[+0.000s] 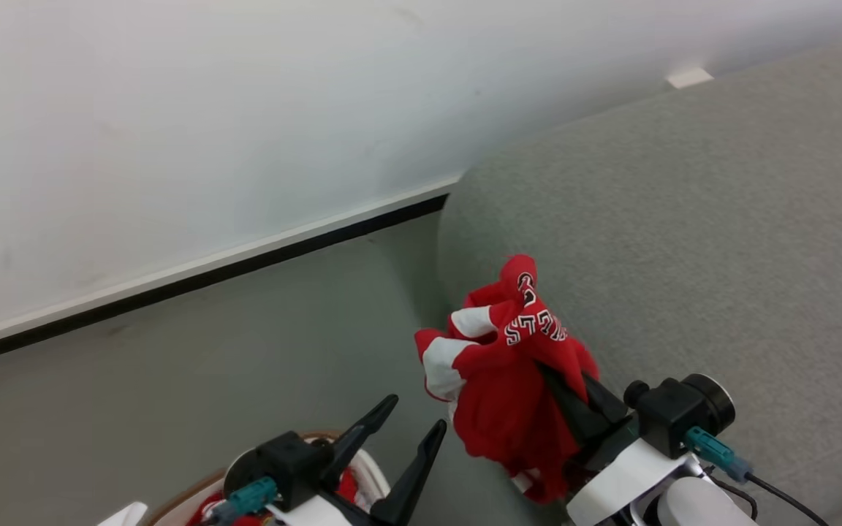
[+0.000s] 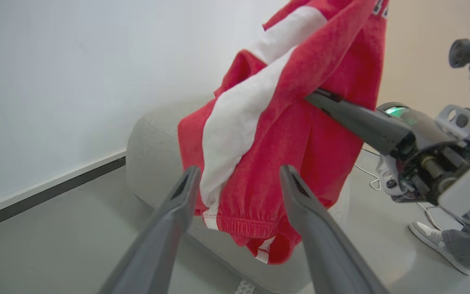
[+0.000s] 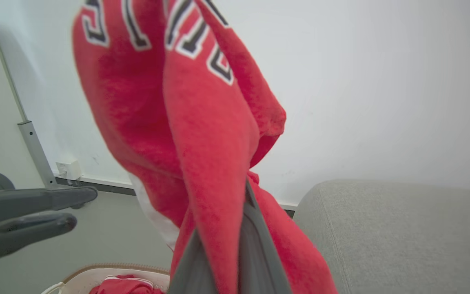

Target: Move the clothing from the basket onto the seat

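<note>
My gripper will lift the red clothing (image 3: 123, 286), which will then fall open into a long, limp drape, since white trim (image 3: 129, 278) curves over loose folds in the basket.
A red jersey (image 1: 509, 380) with white trim and black-and-white lettering hangs in the air, draped over my right gripper (image 1: 549, 376), which is shut on it (image 3: 214, 171). It hangs at the left edge of the light-grey seat (image 1: 684, 241). My left gripper (image 1: 410, 424) stands open and empty, just left of the hanging jersey (image 2: 259, 134) and above the basket (image 1: 180, 500). The basket's brown rim and white wall (image 3: 108, 275) show at the bottom, with more red clothing (image 3: 125, 285) inside it.
A white wall (image 1: 172, 109) with a dark-edged baseboard (image 1: 209, 274) runs behind the grey floor (image 1: 209, 365). A wall socket (image 3: 68, 168) sits low on the wall. A person's shoe (image 2: 435, 241) and cables lie on the floor beside the seat.
</note>
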Robot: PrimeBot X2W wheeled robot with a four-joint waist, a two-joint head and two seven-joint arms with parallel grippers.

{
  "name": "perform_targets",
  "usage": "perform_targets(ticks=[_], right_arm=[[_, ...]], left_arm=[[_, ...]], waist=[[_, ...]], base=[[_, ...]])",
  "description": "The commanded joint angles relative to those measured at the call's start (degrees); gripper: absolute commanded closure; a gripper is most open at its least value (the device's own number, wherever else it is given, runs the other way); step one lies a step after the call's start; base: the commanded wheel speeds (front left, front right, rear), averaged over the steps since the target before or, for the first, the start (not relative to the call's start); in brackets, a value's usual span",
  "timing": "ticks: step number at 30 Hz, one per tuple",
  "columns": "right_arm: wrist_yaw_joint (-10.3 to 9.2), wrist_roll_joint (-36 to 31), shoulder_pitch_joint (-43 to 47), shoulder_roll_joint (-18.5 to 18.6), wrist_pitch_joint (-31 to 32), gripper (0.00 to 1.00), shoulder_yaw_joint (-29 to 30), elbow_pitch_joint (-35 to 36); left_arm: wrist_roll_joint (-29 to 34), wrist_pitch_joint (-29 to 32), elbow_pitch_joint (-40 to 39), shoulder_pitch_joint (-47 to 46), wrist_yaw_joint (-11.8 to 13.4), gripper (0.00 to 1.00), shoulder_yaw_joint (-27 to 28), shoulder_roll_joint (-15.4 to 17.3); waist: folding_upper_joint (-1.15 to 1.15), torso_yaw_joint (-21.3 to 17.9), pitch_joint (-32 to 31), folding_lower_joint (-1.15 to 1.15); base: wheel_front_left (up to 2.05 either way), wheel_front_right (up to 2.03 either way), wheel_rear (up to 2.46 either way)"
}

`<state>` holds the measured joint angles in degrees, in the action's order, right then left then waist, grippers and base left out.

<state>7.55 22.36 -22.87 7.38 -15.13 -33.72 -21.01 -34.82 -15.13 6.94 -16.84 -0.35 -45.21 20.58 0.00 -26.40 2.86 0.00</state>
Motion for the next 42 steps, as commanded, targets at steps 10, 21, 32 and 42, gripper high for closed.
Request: perform_targets(ticks=[10,21,32,42], right_arm=[[-0.12,-0.67,3.66,0.53,-0.03,1.0,7.53,4.94],[-0.12,-3.52,-10.89,0.03,0.68,1.0,24.17,7.22],[-0.12,-9.89,-36.59,6.49,4.69,1.0,43.21,-6.29],[-0.13,-24.09,-37.84,6.26,1.64,1.0,64.55,-22.99]], left_arm=[[3.51,-0.01,-0.72,-2.02,-2.01,0.0,0.49,-0.29],[6.26,5.59,-6.93,-12.29,-4.69,0.0,0.47,4.23],[5.52,8.48,-13.03,-18.39,-4.94,0.0,3.54,7.8],[4.78,8.37,-13.98,-17.48,-4.16,0.0,4.26,8.95]], waist=[[0.0,-3.98,5.92,0.0],[0.0,1.81,22.81,0.0],[0.0,6.94,34.94,0.0],[0.0,8.69,35.6,0.0]], base=[[0.0,0.0,0.0],[0.0,0.0,0.0],[0.0,0.0,0.0],[0.0,0.0,0.0]])
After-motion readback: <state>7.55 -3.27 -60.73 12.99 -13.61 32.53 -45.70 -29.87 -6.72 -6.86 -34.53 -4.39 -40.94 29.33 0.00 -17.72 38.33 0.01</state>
